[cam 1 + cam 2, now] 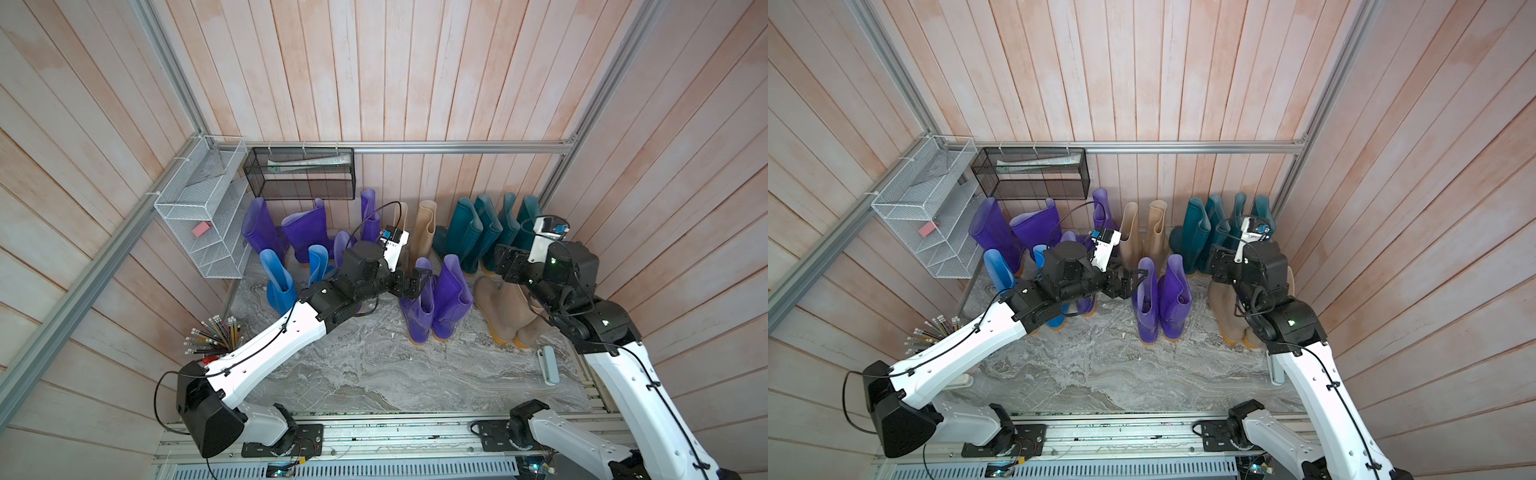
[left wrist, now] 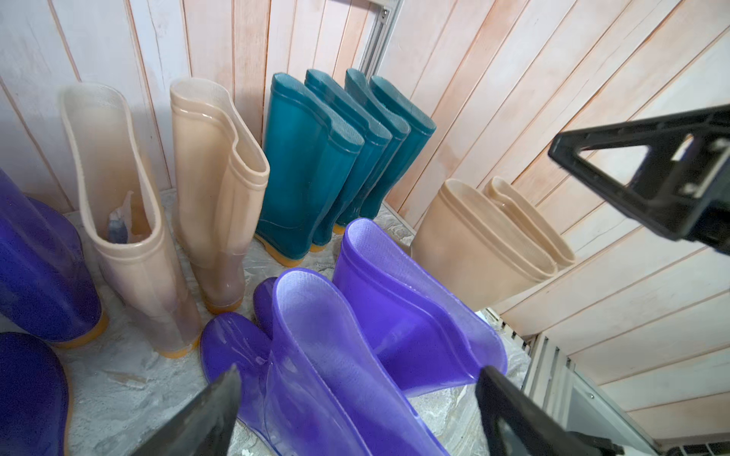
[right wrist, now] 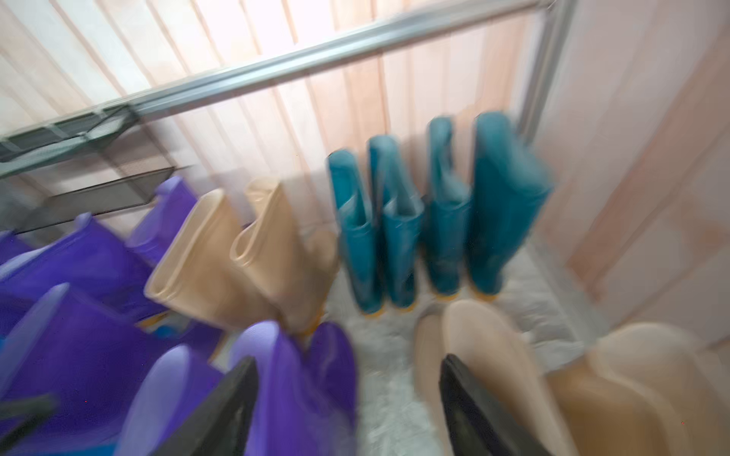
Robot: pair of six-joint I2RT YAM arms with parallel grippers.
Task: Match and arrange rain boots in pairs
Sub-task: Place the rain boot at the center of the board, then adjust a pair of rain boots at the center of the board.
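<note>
I should pinch both inner rims (image 3: 544, 374) with my right gripper and turn the beige boots straight beside the purple pair, because the beige boots' toes (image 1: 484, 294) point at an angle toward that pair.
A purple pair of rain boots (image 1: 436, 303) stands upright mid-floor. My left gripper (image 1: 422, 280) hovers at the rim of the left boot of that pair (image 2: 316, 355), open, its fingers spread on either side of the shaft and gripping nothing. My right gripper (image 1: 500, 262) is open above a beige pair (image 1: 505, 309) standing on the floor at the right; its wrist view is blurred. Along the back wall stand several teal boots (image 1: 486, 232) and a beige pair (image 2: 166, 205). More purple boots (image 1: 307, 232) and a blue pair (image 1: 278, 286) crowd the back left.
A white wire rack (image 1: 199, 216) and a black mesh basket (image 1: 299, 172) hang on the left and back walls. A cup of pencils (image 1: 216, 336) sits by the left arm. A pale blue object (image 1: 548, 365) lies by the right arm on the marbled floor (image 1: 374, 365).
</note>
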